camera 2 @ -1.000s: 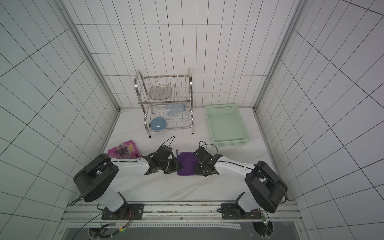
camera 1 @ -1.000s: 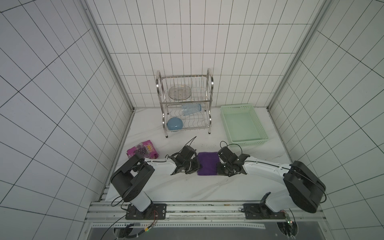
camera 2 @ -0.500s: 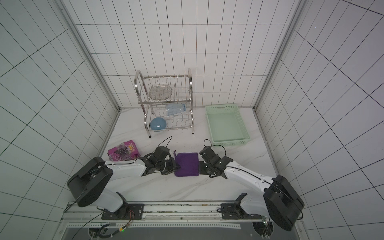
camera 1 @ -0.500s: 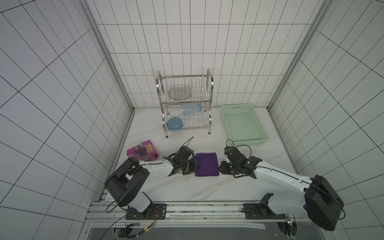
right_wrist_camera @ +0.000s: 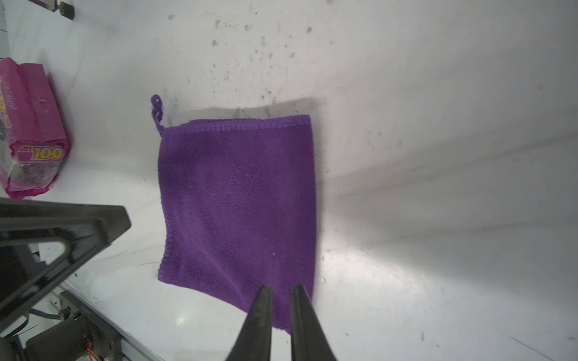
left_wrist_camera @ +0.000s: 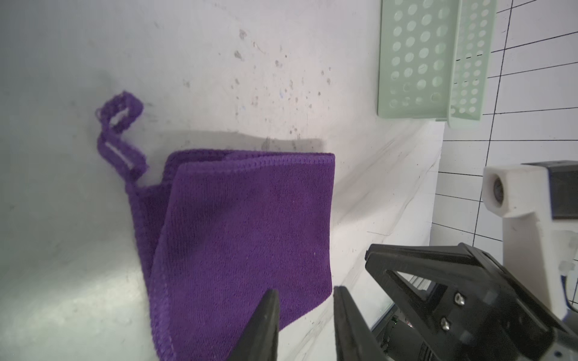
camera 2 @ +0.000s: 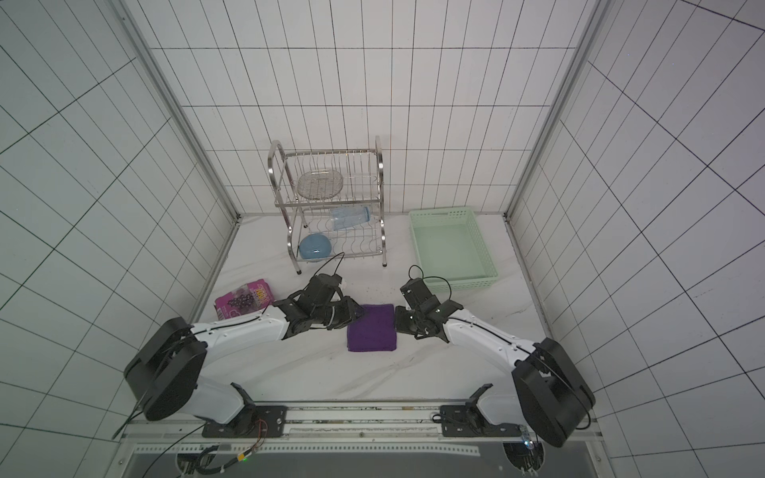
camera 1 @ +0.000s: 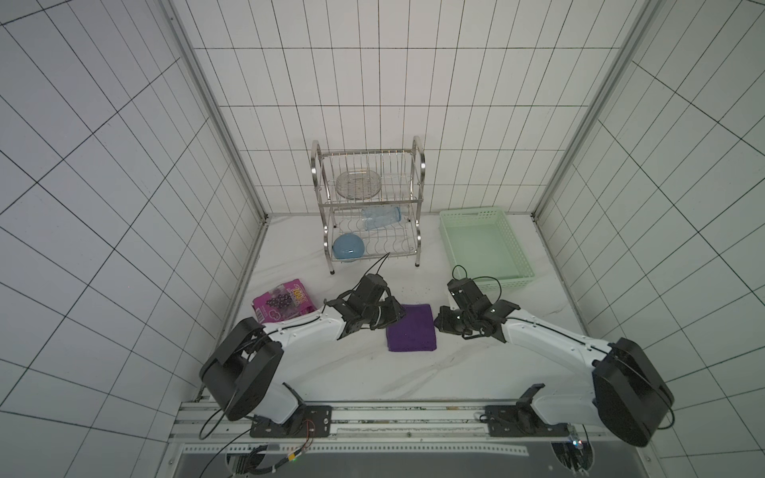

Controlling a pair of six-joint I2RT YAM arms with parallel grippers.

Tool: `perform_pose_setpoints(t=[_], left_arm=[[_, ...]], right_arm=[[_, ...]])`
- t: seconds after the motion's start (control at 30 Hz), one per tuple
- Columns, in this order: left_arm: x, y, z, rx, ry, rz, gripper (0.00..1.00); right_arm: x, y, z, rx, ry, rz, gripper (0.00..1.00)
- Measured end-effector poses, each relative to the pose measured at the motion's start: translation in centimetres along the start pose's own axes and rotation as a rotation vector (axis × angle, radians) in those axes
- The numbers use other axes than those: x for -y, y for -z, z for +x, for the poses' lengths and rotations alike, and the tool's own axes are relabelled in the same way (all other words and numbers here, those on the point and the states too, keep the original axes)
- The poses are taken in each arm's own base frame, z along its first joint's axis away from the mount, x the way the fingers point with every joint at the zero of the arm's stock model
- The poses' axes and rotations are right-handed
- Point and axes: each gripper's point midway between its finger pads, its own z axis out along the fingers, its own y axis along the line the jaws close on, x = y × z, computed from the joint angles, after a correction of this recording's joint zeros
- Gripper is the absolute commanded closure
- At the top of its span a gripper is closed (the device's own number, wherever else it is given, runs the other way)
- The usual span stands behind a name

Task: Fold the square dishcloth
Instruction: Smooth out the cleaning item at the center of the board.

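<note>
I see the lower layer showing [left_wrist_camera: 153, 209] next to the loop because the dishcloth's upper layer leaves it uncovered. My right gripper should go back, pinch the dishcloth's near corner [camera 1: 432, 347] and make the fold straight.
The square dishcloth [camera 1: 411, 327] [camera 2: 371, 328] lies folded into a small, flat purple rectangle on the white marble table, between my two arms. Its thin loop [left_wrist_camera: 120, 125] [right_wrist_camera: 156, 109] sticks out from one far corner. My left gripper [camera 1: 395, 314] [left_wrist_camera: 306, 292] hovers at the cloth's left edge. It is open, with nothing between its fingers. My right gripper [camera 1: 443, 323] [right_wrist_camera: 281, 289] sits just off the cloth's right edge. Its jaws stand a narrow gap apart and hold nothing.
A glossy pink snack packet [camera 1: 283, 304] lies at the left. A steel dish rack [camera 1: 368, 207] stands at the back, holding a blue bowl [camera 1: 347, 247] and a clear bottle [camera 1: 381, 216]. A green basket [camera 1: 482, 244] sits at the back right.
Both grippers have risen from the cloth's sides, the left one further. The left jaws have widened. The cloth stays flat on the table.
</note>
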Motion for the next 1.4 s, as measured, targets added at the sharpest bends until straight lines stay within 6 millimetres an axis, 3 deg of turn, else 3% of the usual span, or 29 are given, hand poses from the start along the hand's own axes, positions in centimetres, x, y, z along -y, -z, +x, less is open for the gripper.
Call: perform_pose_setpoints(t=[0.13, 0.33, 0.57, 0.8, 0.9, 1.1, 1.23, 1.33, 1.4], left_arm=[[-2.1, -1.8, -1.5, 0.002, 0.028, -0.042, 0.71], [-5.2, -3.4, -2.7, -0.009, 0.066, -0.101, 0.73], [-5.2, -3.5, -2.8, -0.009, 0.057, -0.092, 0.73], [-5.4, -3.2, -2.8, -0.003, 0.054, -0.081, 0.69], [-5.0, -2.7, -2.7, -0.003, 0.045, -0.079, 0.66], [-2.8, -1.1, -2.1, 0.005, -0.002, -0.051, 0.66], [-1.8, -0.4, -1.2, 0.001, -0.027, -0.028, 0.66], [-2.5, -0.6, -0.2, -0.019, -0.027, -0.043, 0.69], [-3.5, -0.8, 0.5, -0.034, -0.015, -0.063, 0.69]], right_arm=[[-0.6, -1.1, -1.2, 0.001, -0.013, -0.027, 0.87], [0.2, -3.1, -2.7, -0.010, -0.053, -0.021, 0.88], [1.8, -5.7, -2.2, -0.057, -0.082, 0.012, 0.88], [1.2, -5.6, -2.4, -0.063, -0.068, -0.028, 0.80], [0.7, -4.6, -2.3, -0.052, -0.057, -0.045, 0.79], [-0.1, -2.0, -0.8, -0.031, -0.073, -0.129, 0.78], [0.5, -2.7, 1.8, -0.079, -0.145, -0.184, 0.79], [1.0, -3.7, 3.6, -0.124, -0.221, -0.230, 0.81], [0.2, -4.0, 3.7, -0.136, -0.252, -0.289, 0.82]])
